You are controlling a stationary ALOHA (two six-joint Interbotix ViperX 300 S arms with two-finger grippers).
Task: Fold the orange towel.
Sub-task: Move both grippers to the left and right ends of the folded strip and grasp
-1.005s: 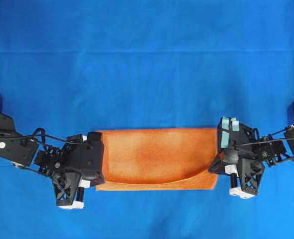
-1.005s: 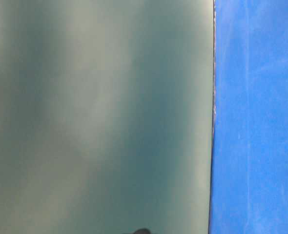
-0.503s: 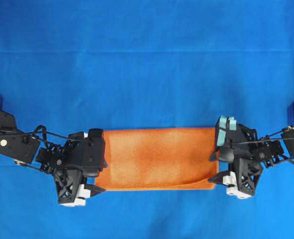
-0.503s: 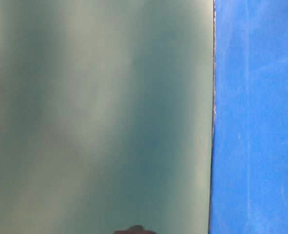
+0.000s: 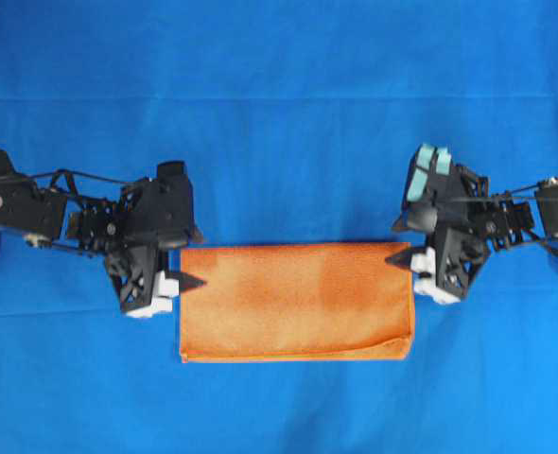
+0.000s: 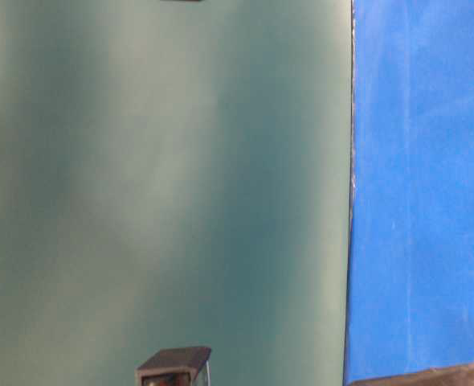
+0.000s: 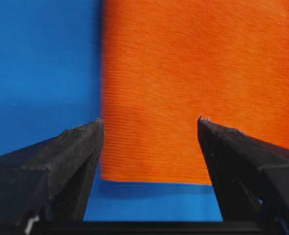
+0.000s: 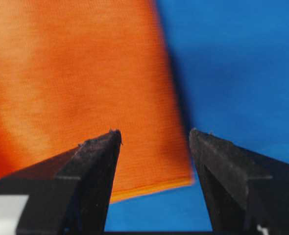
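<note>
My grippers will have the orange towel [image 5: 293, 301] stretched between them, layers together, when I lift it, because each gripper is over one end of the folded strip.
The orange towel [image 5: 296, 303] lies flat on the blue cloth as a wide rectangle, its doubled edges along the near side. My left gripper [image 5: 201, 257] hovers open at the towel's far left corner, its fingers empty. My right gripper [image 5: 392, 242] hovers open at the far right corner, also empty. In the left wrist view the towel [image 7: 193, 73] shows between and beyond the spread fingers [image 7: 81, 147], its end edge below the tips. In the right wrist view a towel corner [image 8: 76, 73] with two layers sits between the open fingers [image 8: 98, 161].
A large blue cloth [image 5: 279, 113] covers the whole table. The table-level view shows mostly a blurred grey-green surface [image 6: 165, 185], a strip of blue cloth [image 6: 422, 201] at the right, and dark arm parts [image 6: 173, 366] at the bottom edge.
Both grippers went from shut to open, let go of the towel's near corners and moved away to its far corners. The lifted top layer has settled flat.
</note>
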